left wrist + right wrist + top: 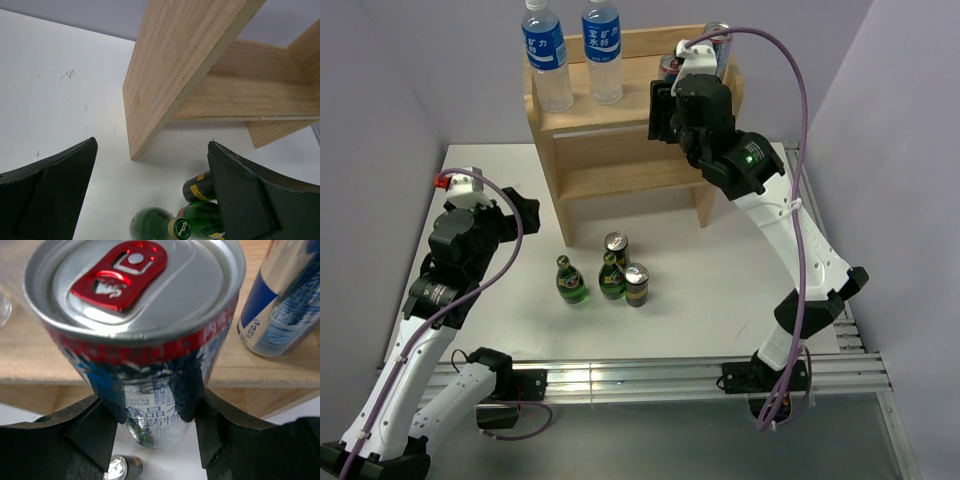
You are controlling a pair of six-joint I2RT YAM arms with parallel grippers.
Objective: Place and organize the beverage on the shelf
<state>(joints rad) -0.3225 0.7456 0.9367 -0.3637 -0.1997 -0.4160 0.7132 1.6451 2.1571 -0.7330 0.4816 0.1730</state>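
Note:
My right gripper has the silver and blue can (154,397) hanging upright in front of the open gap on the top board (640,90), so it should keep moving inward until the can rests there.
The light-wood shelf (630,105) stands at the back of the table. My right gripper (672,88) is shut on a silver and blue can with a red tab (150,340), held at the front edge of the top board's right part (40,357). A blue and silver can (280,305) stands on that board just to its right. Two water bottles (546,60) stand on the top board's left. My left gripper (150,195) is open and empty, low by the shelf's left side panel (170,75), above green bottles (155,225).
Two green bottles (570,282) and two dark cans (637,284) stand grouped on the white table in front of the shelf. One of those cans shows below the held can (122,467). Grey walls close in the left, back and right.

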